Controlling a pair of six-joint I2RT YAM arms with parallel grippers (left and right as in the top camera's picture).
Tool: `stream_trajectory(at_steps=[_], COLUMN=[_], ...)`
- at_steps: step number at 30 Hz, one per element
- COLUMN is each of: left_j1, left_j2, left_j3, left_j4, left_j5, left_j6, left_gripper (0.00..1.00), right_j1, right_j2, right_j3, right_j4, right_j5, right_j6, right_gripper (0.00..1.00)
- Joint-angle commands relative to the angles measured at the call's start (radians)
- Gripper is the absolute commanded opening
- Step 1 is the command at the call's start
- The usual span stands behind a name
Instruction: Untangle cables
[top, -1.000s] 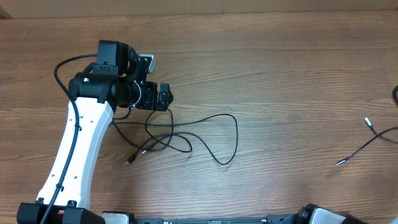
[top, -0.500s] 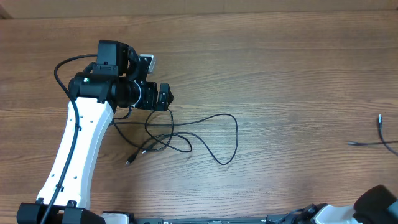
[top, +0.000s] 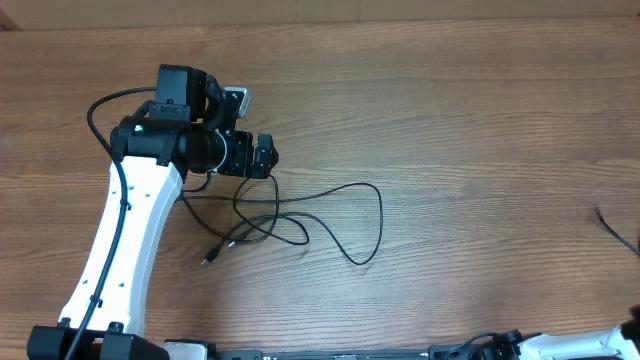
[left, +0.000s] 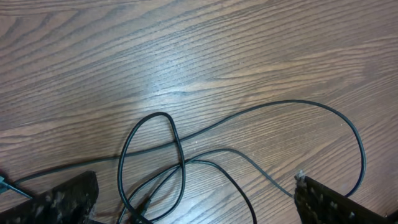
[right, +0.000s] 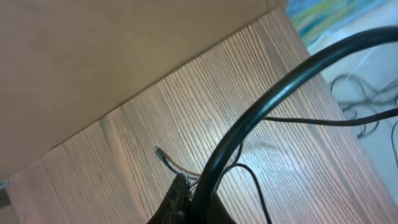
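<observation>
My right gripper is holding the cable, and the held cable's plug end (top: 599, 211) is well away from the tangle. My right gripper should keep going over the open wood (top: 580, 278) and let go of the cable there.
A tangle of thin black cables (top: 285, 222) lies on the wooden table just below my left gripper (top: 263, 157). In the left wrist view the loops (left: 180, 162) lie between and ahead of the left gripper's (left: 199, 211) open fingers, which touch nothing. In the right wrist view my right gripper (right: 185, 186) is shut on a separate thin cable (right: 163, 155), whose small plug end sticks out past the fingertips. A short stretch of that cable (top: 614, 224) shows at the overhead view's right edge. The right gripper itself is out of the overhead view.
The held black cable crosses the right wrist view, close to the camera. Past the table's edge there, more cords (right: 367, 99) lie on a pale floor. A plug end (top: 208, 260) of the tangle points toward the front left.
The separate cable at the right has been dragged rightward, mostly out of the overhead view. The right arm has moved out past the right edge. The left arm and the tangle have not moved.
</observation>
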Motion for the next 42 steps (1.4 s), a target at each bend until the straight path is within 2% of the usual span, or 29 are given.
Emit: stream_trajectory(at_steps=[1,5,20,22,24,25,27,39,42], left_j1=[0.009,0.009,0.009,0.009,0.009,0.009,0.009,0.009,0.009], left_j2=[0.006,0.006,0.006,0.006,0.006,0.006,0.006,0.006,0.006], left_j3=[0.019,0.019,0.019,0.019,0.019,0.019,0.019,0.019,0.019], left_j4=[0.001,0.001,0.001,0.001,0.001,0.001,0.001,0.001,0.001], left_j5=[-0.003,-0.003,-0.003,-0.003,-0.003,-0.003,-0.003,-0.003,-0.003], left_j6=[-0.009,-0.009,-0.009,-0.009,-0.009,-0.009,-0.009,-0.009,-0.009], left_gripper=[1.00,1.00,1.00,1.00,1.00,1.00,1.00,1.00,1.00], right_j1=[-0.035,-0.056,-0.053,-0.053,-0.053,-0.053,-0.053,-0.053,-0.051], right_j2=[0.042,0.090,0.217,0.218,0.218,0.218,0.218,0.218,0.218], right_j3=[0.016,0.016,0.016,0.016,0.016,0.016,0.016,0.016,0.016], right_j4=[-0.013,-0.055,-0.036,-0.030,-0.019,-0.018,-0.013,0.002,0.000], right_j5=[-0.064,-0.064,-0.104,-0.117,-0.144,-0.159,-0.190,-0.366,-0.452], right_j6=[0.071,0.165,0.148,0.128,0.093,0.075,0.042,-0.137,-0.206], right_gripper=[0.04,0.04,0.04,0.13,0.31,0.43,0.56,0.86,0.86])
